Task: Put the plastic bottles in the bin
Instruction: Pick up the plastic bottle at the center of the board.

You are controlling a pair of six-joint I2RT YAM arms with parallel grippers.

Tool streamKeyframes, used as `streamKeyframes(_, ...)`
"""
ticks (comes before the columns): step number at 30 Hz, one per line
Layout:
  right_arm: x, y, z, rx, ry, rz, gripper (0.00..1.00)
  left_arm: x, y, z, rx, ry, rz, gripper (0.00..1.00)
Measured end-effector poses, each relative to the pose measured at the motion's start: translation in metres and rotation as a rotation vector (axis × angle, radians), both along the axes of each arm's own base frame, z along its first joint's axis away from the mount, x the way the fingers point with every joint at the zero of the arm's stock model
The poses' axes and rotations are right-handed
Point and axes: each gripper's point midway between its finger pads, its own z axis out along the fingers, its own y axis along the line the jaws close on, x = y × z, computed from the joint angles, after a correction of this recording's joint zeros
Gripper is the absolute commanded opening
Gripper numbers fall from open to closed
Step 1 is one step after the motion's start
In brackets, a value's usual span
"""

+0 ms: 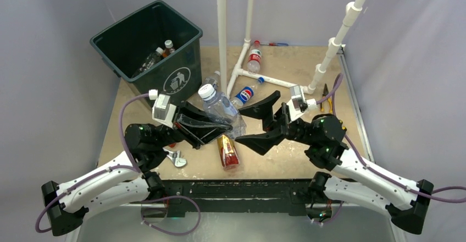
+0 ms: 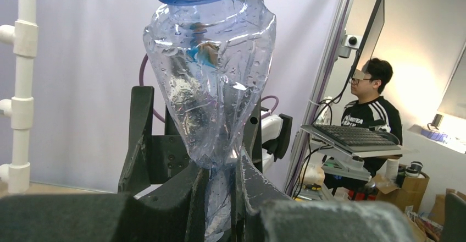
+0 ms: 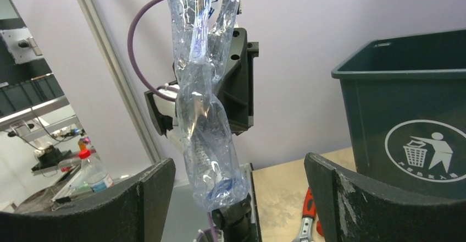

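Observation:
My right gripper should hold the bottle's end while my left gripper, which is pinching the bottle's crushed middle (image 2: 222,157), shifts to the neck (image 1: 212,100) below the cap.
My left gripper (image 1: 222,127) is shut on a crushed clear plastic bottle (image 1: 218,105) with a white cap, held above the table's middle. In the left wrist view the bottle (image 2: 209,77) stands cap-up, its flattened lower end pinched in that gripper (image 2: 222,184). My right gripper (image 1: 242,125) is open just right of the bottle, its fingers on either side of the bottle's end without touching. From the right wrist, the bottle (image 3: 206,115) hangs ahead of the open gripper (image 3: 239,168). The dark green bin (image 1: 181,30) stands at the back left, with bottles (image 1: 159,55) inside.
On the table lie a red-labelled bottle (image 1: 227,151), a blue-labelled one (image 1: 245,94), a red-capped one (image 1: 254,59) and a clear one (image 1: 211,80) by the bin. White pipes (image 1: 221,33) rise mid-table. A wrench (image 1: 176,158) lies front left, pliers (image 1: 327,99) at right.

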Motion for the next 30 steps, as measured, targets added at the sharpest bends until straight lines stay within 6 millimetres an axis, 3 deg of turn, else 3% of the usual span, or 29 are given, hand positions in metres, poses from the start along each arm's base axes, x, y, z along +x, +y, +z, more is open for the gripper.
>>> streamKeyframes(6, 0.007, 0.015, -0.007, -0.013, 0.029, 0.02, 0.73, 0.004, -0.001, -0.004, 0.001, 0.018, 0.01, 0.0)
streamKeyframes(12, 0.002, 0.021, -0.008, -0.018, 0.031, 0.056, 0.4, 0.009, -0.001, -0.005, -0.001, 0.036, 0.031, 0.0)
streamKeyframes(13, 0.001, 0.021, -0.008, -0.017, 0.03, 0.062, 0.35, 0.011, -0.001, -0.005, -0.002, 0.041, 0.038, 0.04)
streamKeyframes(17, -0.002, 0.021, -0.007, -0.018, 0.011, 0.074, 0.18, 0.013, -0.002, -0.006, 0.002, 0.057, 0.047, 0.43)
streamKeyframes(22, -0.006, 0.015, -0.002, -0.008, -0.013, 0.071, 0.07, 0.017, -0.006, -0.016, 0.059, 0.087, 0.062, 0.91)
streamKeyframes(27, -0.011, 0.006, 0.005, 0.009, -0.052, 0.06, 0.06, 0.023, 0.0, -0.02, 0.088, 0.114, 0.113, 0.99)
streamKeyframes(30, -0.013, 0.002, 0.003, -0.005, -0.067, 0.049, 0.05, 0.026, 0.012, -0.009, 0.073, 0.105, 0.168, 0.99)
